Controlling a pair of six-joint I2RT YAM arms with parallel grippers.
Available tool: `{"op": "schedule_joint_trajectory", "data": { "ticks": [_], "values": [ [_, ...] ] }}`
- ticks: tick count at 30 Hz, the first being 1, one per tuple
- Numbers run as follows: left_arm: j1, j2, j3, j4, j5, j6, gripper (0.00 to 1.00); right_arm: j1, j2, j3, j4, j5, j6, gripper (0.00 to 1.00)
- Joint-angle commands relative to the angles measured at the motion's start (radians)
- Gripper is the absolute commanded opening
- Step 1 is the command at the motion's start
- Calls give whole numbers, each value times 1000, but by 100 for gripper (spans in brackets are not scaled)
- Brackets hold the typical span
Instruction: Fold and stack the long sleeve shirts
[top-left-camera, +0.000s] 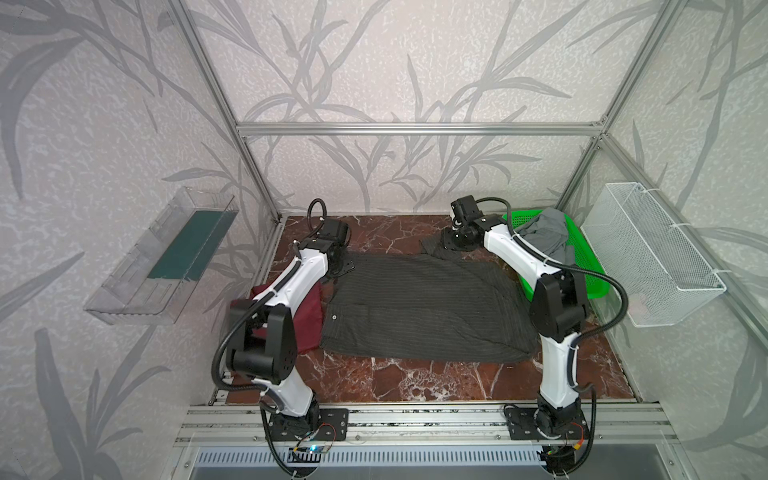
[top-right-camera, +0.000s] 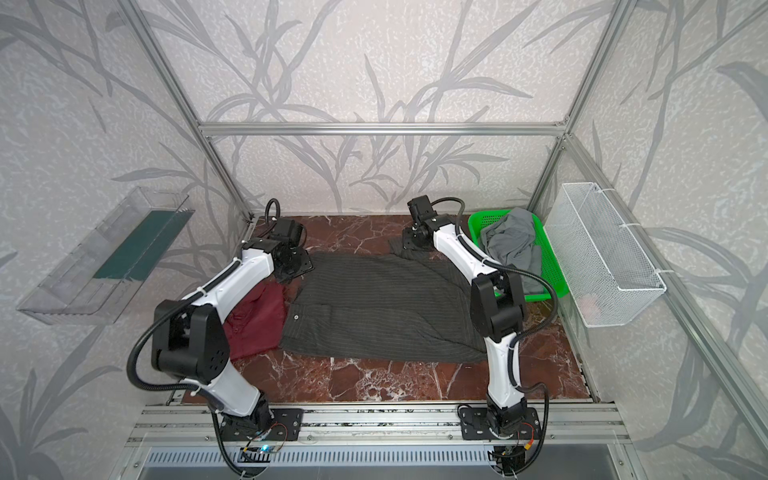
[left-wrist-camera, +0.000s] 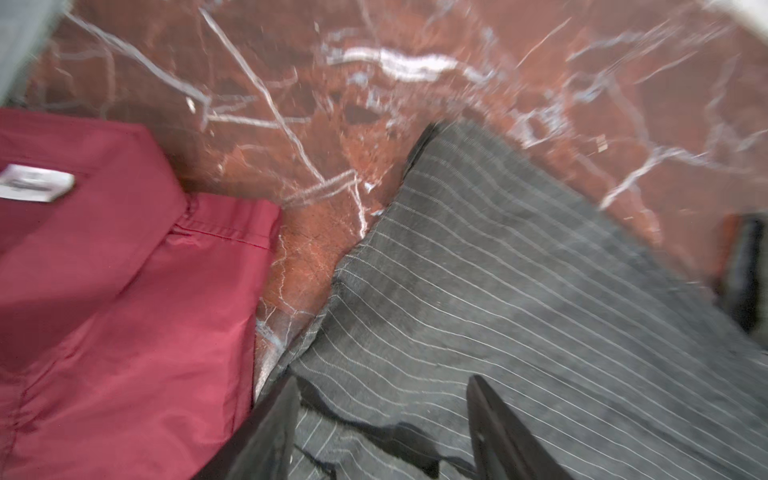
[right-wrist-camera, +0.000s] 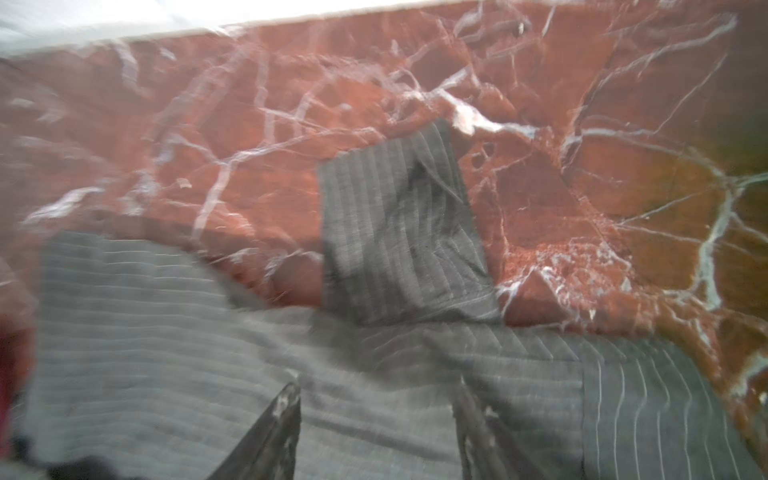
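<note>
The striped sleeve extends loose past the shirt's far edge, so it will fold back over the shirt's spread body when I pick the sleeve up.
The charcoal pinstriped shirt lies spread on the middle of the marble table, one white button showing near its left edge. The maroon shirt lies folded just left of it, partly hidden by my left arm. My left gripper hovers open over the striped shirt's far left corner, beside the maroon shirt. Near the middle of the far edge my right gripper is open above striped cloth, with a sleeve cuff lying ahead of it. Both wrist views are blurred.
A green basket holding a plain grey garment stands at the far right of the table. A white wire basket hangs on the right wall and a clear tray on the left wall. Aluminium posts frame the cell.
</note>
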Motion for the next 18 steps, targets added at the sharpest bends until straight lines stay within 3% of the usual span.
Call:
{"op": "schedule_joint_trajectory", "data": {
  "ticks": [1, 4, 8, 14, 18],
  "values": [
    [13, 77, 101, -58, 14, 32, 65, -20, 135, 197, -175, 18, -52, 60],
    [18, 130, 137, -65, 20, 55, 65, -21, 273, 397, -286, 54, -77, 60],
    [31, 152, 141, -51, 32, 67, 64, -28, 381, 540, -342, 88, -81, 60],
    [58, 168, 142, -37, 63, 64, 63, -34, 466, 619, -337, 124, -81, 56],
    [63, 170, 137, -26, 67, 61, 63, -51, 492, 635, -328, 85, -76, 48]
  ]
}}
